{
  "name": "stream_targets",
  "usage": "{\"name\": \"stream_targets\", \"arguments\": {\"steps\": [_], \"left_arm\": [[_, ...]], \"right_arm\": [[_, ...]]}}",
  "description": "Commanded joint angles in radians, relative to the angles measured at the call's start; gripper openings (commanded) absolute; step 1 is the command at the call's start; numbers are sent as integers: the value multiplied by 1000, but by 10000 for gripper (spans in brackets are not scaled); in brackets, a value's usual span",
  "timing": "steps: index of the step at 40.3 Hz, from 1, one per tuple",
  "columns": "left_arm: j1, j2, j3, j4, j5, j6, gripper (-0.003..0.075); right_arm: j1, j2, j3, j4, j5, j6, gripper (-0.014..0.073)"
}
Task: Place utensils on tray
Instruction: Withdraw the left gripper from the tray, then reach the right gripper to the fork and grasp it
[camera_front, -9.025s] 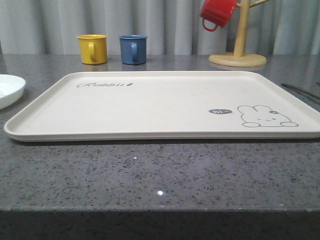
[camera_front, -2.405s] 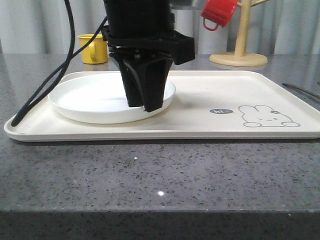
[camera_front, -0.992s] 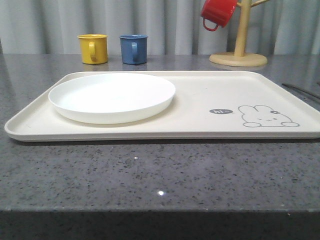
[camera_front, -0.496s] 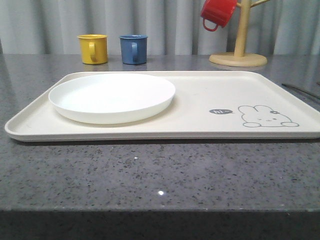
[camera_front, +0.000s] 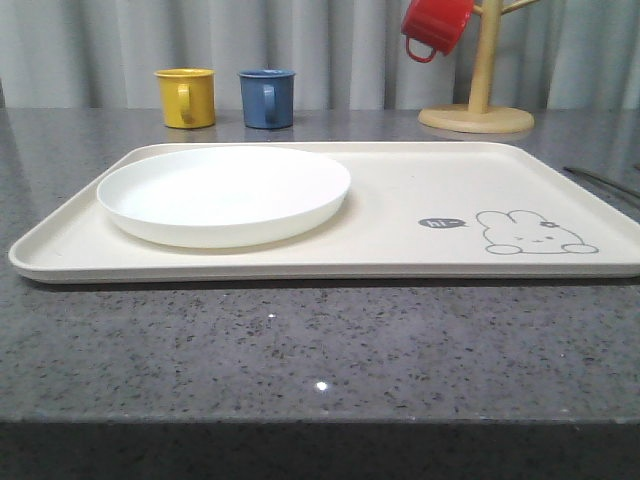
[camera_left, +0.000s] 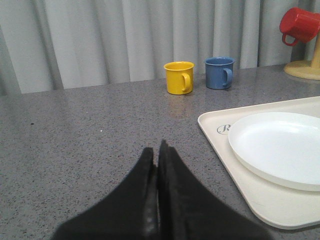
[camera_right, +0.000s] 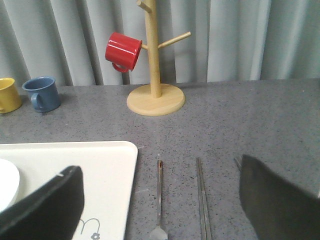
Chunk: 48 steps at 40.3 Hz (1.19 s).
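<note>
I should put the slim metal utensil (camera_right: 159, 197) on the tray (camera_front: 398, 208) beside the white plate with my right gripper, because the utensil lies on the other side of the tray from my empty left gripper.
The cream tray (camera_front: 400, 215) lies across the middle of the table in the front view. The white plate (camera_front: 224, 193) rests on its left half. My left gripper (camera_left: 157, 150) is shut and empty, over bare table left of the tray (camera_left: 260, 200) and plate (camera_left: 280, 147). My right gripper (camera_right: 160, 167) is open above the table just right of the tray (camera_right: 100, 170). Between its fingers lie a slim metal utensil (camera_right: 159, 200), head cut off by the frame, and flat metal chopsticks (camera_right: 201, 200). A third handle tip (camera_right: 237, 161) peeks from behind the right finger (camera_right: 275, 200).
A yellow mug (camera_front: 186, 97) and a blue mug (camera_front: 267, 98) stand behind the tray. A wooden mug tree (camera_front: 476, 110) with a red mug (camera_front: 435, 25) stands at the back right. Grey curtains close off the back.
The plate, first on the table at the left, now lies on the tray. The left arm that stood over it has withdrawn. Nothing has moved in the last second.
</note>
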<state>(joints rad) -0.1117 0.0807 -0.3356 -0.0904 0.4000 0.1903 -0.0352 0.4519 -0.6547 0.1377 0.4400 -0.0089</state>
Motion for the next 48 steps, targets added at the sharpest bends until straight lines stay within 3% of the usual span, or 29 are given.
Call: {"name": "stream_targets", "arguments": {"steps": [1,5,14,31,48], "left_arm": [[-6,10,-23,-11,-81,-13,-18],[-6,10,-23,-11,-81,-13,-18],[-6,10,-23,-11,-81,-13,-18],[-6,10,-23,-11,-81,-13,-18],[-6,10,-23,-11,-81,-13,-18]], "right_arm": [[-4,12,-33,3,-73,-6,652],[-4,24,-35,2,-29,-6,624],[-4,221,-115,-10,101,-13,347],[57,805,-506,-11,459,-41,342],[59,1111,-653,-68,506,16,339]]}}
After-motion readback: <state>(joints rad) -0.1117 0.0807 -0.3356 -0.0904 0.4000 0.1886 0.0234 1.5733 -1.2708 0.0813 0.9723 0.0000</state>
